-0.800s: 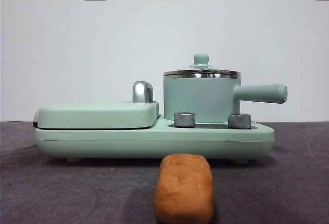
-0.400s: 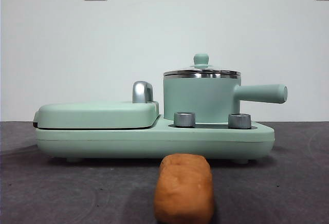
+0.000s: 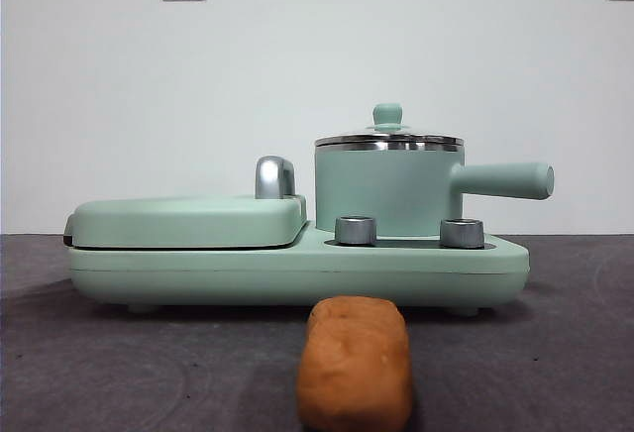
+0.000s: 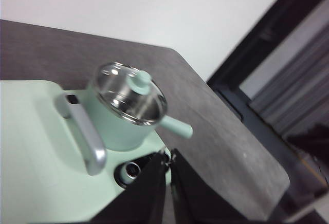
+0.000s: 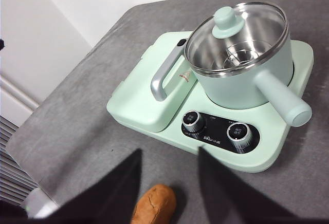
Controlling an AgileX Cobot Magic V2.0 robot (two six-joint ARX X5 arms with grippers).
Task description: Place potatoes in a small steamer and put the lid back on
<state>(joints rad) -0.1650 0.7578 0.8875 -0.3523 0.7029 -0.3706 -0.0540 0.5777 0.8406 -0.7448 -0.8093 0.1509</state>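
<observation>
My gripper will lower the orange-brown potato (image 3: 355,365) into the steamer pot (image 3: 388,190), and the potato will lie flat below the pot's rim because the pot is wider than the potato is long.
The orange-brown potato (image 3: 355,361) lies on the dark table in front of the cooker; it also shows in the right wrist view (image 5: 153,204). The mint-green steamer pot (image 3: 388,186) stands on the cooker's right side, its handle pointing right. The glass lid (image 3: 388,138) with its green knob sits on the pot, as the right wrist view (image 5: 235,36) and the left wrist view (image 4: 132,91) show. My right gripper (image 5: 168,157) is open, above the table over the potato. My left gripper (image 4: 168,160) is shut and empty, above the cooker's knobs. Neither gripper shows in the front view.
The mint-green cooker base (image 3: 297,269) carries a flat griddle cover (image 3: 188,221) with a chrome handle (image 3: 274,177) on its left and two chrome knobs (image 3: 356,230) in front of the pot. The table's edges show in the wrist views.
</observation>
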